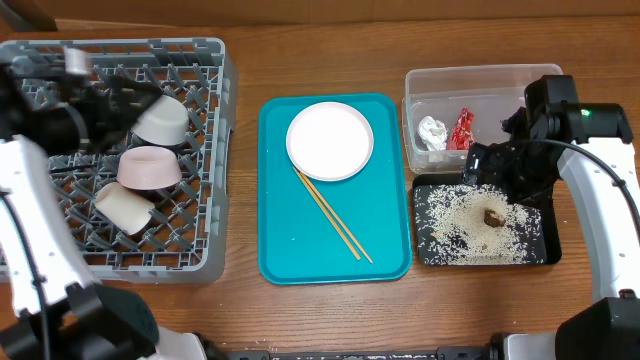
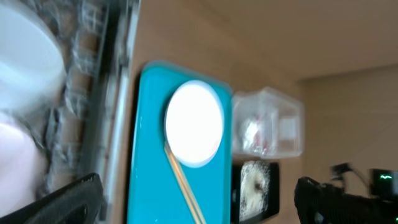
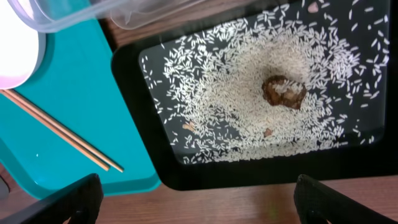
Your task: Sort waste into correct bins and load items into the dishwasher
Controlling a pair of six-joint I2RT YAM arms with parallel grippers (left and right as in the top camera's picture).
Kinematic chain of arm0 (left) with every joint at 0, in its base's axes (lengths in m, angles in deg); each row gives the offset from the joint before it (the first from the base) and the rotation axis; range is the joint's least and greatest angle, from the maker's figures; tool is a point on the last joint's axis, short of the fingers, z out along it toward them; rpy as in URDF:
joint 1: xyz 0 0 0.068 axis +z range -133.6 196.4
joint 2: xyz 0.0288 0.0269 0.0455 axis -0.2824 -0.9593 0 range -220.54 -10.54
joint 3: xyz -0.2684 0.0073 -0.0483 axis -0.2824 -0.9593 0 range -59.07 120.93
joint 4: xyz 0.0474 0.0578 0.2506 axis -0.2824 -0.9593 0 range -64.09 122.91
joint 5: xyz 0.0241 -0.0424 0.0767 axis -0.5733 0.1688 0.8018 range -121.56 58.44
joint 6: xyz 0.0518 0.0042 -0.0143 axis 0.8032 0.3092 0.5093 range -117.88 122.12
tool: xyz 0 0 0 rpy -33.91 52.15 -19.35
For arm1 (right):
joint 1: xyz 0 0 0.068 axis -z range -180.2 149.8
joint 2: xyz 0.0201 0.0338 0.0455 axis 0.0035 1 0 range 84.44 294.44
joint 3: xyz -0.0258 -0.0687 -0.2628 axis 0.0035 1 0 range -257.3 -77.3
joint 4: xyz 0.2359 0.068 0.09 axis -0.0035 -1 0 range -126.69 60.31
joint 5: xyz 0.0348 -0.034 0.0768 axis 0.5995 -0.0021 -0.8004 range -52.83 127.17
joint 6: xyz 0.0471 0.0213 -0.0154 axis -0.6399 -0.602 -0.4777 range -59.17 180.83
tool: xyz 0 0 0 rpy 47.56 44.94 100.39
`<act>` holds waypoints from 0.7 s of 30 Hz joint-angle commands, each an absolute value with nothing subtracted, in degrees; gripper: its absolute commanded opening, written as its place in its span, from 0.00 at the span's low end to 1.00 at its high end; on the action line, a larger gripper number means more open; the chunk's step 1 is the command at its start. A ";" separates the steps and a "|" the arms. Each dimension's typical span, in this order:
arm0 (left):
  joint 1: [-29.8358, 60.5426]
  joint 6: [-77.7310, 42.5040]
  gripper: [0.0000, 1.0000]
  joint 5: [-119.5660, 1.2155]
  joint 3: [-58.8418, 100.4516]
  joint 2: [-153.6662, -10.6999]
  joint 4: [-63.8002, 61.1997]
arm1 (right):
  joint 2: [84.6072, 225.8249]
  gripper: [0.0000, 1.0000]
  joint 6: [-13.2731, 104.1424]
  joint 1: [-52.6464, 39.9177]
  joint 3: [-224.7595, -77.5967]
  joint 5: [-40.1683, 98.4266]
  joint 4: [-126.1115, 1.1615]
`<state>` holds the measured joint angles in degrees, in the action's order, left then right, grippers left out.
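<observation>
The chopsticks' lower ends (image 1: 363,256) stick out free of the white plate. My left gripper should go on toward their shafts (image 1: 333,216) before it closes on one.
The grey dish rack (image 1: 200,262) at the left holds a greyish-white bowl (image 1: 161,121), a pale pink cup (image 1: 150,168) and a small white cup (image 1: 122,208). The white plate (image 1: 330,140) and two chopsticks (image 1: 332,214) lie on the teal tray (image 1: 290,255). The clear tub (image 1: 480,80) holds the white tissue (image 1: 432,132) and red wrapper (image 1: 462,128). The black tray (image 1: 545,250) holds rice (image 3: 236,93) and a brown lump (image 3: 283,92). My left gripper (image 1: 120,100) is open and empty over the rack. My right gripper (image 1: 497,165) is open and empty above the black tray.
The wooden table (image 1: 320,320) runs along the front below the trays. The right arm (image 1: 600,200) curves round the right side of the black tray. The tub, black tray and teal tray stand close together.
</observation>
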<state>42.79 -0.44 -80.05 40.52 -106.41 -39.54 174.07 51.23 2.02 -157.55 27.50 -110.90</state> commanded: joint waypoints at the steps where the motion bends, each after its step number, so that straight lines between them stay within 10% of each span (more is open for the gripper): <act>1: 32.04 -13.36 1.00 -56.64 40.56 -104.86 -44.09 | 172.52 1.00 51.01 2.13 -158.05 27.33 -111.18; 10: 2.25 -32.29 1.00 -41.03 34.16 -107.88 -44.96 | 172.52 1.00 50.99 2.13 -158.03 27.74 -111.64; 21: -12.57 -43.31 0.92 -34.91 16.06 -112.84 -29.40 | 172.52 1.00 51.03 2.13 -158.05 28.59 -111.97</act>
